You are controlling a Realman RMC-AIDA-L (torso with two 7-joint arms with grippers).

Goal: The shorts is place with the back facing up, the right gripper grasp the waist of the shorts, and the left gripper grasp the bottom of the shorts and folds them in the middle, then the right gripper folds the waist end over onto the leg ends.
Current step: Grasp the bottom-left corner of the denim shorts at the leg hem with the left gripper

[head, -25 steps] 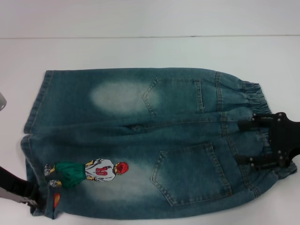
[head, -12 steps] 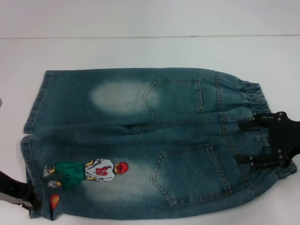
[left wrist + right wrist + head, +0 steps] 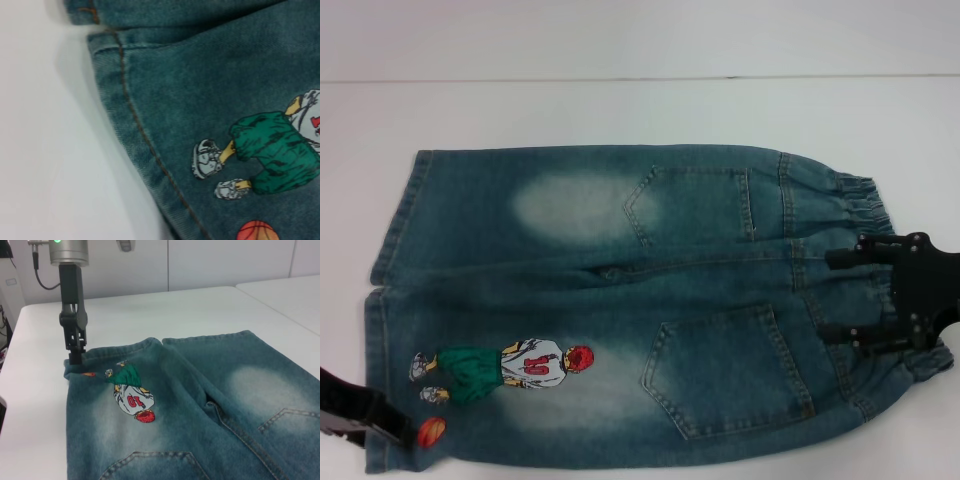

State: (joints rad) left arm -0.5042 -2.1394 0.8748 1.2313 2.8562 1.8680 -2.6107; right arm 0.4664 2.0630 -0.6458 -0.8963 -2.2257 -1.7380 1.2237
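Observation:
The near leg's hem corner [image 3: 376, 464] lies between my left gripper's fingers, so next I close the fingers and gather up the hem [image 3: 398, 453] beside the orange ball before I fold.
The shorts [image 3: 620, 300] lie flat on the white table, back up, with two patch pockets showing. The ruffled waist [image 3: 860, 200] is at the right and the leg ends [image 3: 390, 220] are at the left. My right gripper [image 3: 845, 297] rests over the near half of the waist, open, its fingers spread wide across the band. My left gripper [image 3: 382, 430] stands at the near leg's hem corner, beside the orange ball [image 3: 432, 432]. The right wrist view shows its tip [image 3: 75, 359] touching that hem. The left wrist view shows the stitched hem [image 3: 135, 130] and the cartoon print [image 3: 270, 155], but no fingers.
The white table [image 3: 620, 110] stretches bare beyond the far side of the shorts. A seam to a second white table runs along its back edge. In the right wrist view the second white table [image 3: 295, 295] stands behind that seam.
The bunched hem corner near the print has flattened out, so the orange ball shows whole. My left gripper has slid outward toward the table's near left corner. The right gripper has shifted slightly.

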